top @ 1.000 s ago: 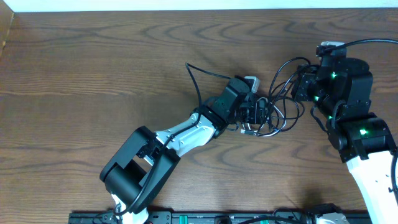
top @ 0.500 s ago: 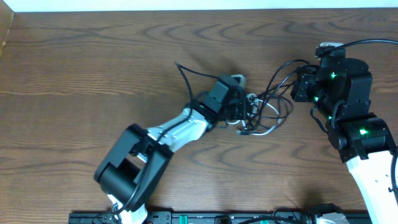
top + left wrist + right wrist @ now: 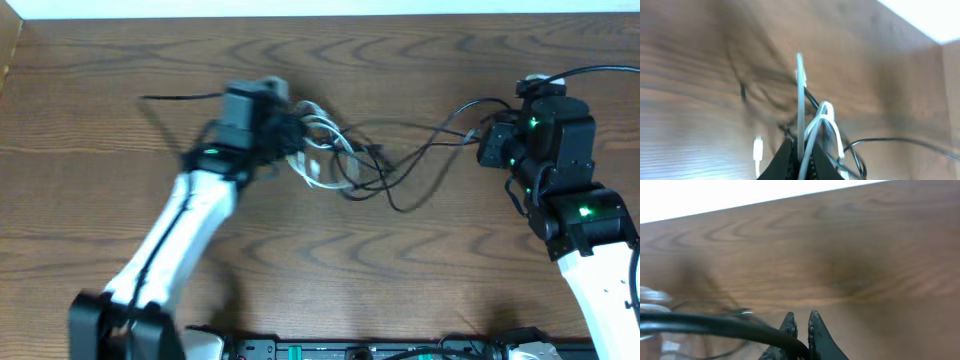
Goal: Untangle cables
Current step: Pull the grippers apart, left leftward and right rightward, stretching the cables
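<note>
Next, I should move my left gripper leftward with the white loops while my right gripper pulls the black cable [image 3: 347, 161] rightward, because they are woven together.
The cables [image 3: 345, 165] are a tangle of black and white cords stretched across the table's middle. My left gripper [image 3: 298, 140] is shut on the tangle's left end. In the left wrist view, white and grey strands [image 3: 826, 112] run up from between my closed left gripper [image 3: 802, 157]. A white plug [image 3: 758, 149] hangs to their left. A taut black strand [image 3: 425, 148] leads right to my right gripper [image 3: 478, 138]. In the right wrist view, that gripper [image 3: 801, 322] is shut on a black cable [image 3: 715, 325] that comes in from the left. Another black strand [image 3: 180, 97] trails off to the left.
A thick black wire [image 3: 600, 70] runs from the right arm to the frame's right edge. A black rail [image 3: 400, 350] lies along the table's near edge. The wooden table [image 3: 100, 200] ends at a white strip along the far side.
My left gripper has shut on the tangle and swung far left and away, dragging the cables along and stretching them out. The right gripper has held its place, still shut.
</note>
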Tool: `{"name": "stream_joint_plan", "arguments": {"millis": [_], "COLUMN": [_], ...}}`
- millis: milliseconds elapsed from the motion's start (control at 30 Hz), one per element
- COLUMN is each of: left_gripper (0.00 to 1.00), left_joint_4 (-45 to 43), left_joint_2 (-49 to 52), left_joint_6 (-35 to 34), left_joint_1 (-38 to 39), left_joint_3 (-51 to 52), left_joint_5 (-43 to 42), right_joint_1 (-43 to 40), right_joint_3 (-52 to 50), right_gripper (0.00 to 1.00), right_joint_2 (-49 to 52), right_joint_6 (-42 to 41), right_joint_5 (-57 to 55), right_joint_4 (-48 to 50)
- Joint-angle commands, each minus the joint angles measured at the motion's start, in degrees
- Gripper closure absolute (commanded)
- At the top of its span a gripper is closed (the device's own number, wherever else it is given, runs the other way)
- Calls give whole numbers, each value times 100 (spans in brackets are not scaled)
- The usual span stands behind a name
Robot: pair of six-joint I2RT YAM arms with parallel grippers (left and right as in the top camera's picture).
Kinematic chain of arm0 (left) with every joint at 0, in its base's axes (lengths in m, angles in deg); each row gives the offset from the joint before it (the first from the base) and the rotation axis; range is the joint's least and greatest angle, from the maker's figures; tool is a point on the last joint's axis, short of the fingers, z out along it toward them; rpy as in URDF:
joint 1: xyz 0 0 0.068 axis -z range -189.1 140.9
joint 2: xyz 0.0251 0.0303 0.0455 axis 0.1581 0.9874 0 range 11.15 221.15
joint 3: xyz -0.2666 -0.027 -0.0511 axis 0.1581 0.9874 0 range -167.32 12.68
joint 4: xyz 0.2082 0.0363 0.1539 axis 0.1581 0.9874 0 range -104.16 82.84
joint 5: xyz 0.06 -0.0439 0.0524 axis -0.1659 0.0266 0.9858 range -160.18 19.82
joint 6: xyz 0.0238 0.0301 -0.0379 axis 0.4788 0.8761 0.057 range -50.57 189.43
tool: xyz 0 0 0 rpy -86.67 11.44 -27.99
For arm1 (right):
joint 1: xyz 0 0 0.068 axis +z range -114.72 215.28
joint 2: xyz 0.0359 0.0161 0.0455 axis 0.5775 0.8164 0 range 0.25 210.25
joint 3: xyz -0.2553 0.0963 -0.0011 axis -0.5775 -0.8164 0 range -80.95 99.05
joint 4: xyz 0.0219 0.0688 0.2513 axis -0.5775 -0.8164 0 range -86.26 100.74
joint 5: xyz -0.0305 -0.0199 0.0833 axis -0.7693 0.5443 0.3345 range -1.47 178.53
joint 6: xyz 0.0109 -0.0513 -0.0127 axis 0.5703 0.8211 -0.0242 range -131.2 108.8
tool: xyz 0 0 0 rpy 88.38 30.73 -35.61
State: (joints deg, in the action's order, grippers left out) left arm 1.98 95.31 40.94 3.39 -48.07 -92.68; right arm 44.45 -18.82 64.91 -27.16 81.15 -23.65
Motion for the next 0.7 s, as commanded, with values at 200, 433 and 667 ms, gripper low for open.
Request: {"name": "stream_joint_plan", "arguments": {"millis": [200,433,667], "left_gripper": [92,93,93], "left_joint_4": [376,807,1338], "left_joint_2": [-863,-857,-850], "left_joint_6": [129,282,1060], "left_joint_1": [-1235,-1235,-894], "left_joint_3": [26,26,26], "left_joint_5": [48,48,55], "right_joint_1": [-688,-802,-802], "right_joint_3": [48,42,42], "right_gripper": [99,99,99], "right_joint_2": [-24,70,459], "right_joint_6": [-247,-247,-247], "right_joint_5": [-402,-315,363], "right_joint_4": [-317,-566,-573]}}
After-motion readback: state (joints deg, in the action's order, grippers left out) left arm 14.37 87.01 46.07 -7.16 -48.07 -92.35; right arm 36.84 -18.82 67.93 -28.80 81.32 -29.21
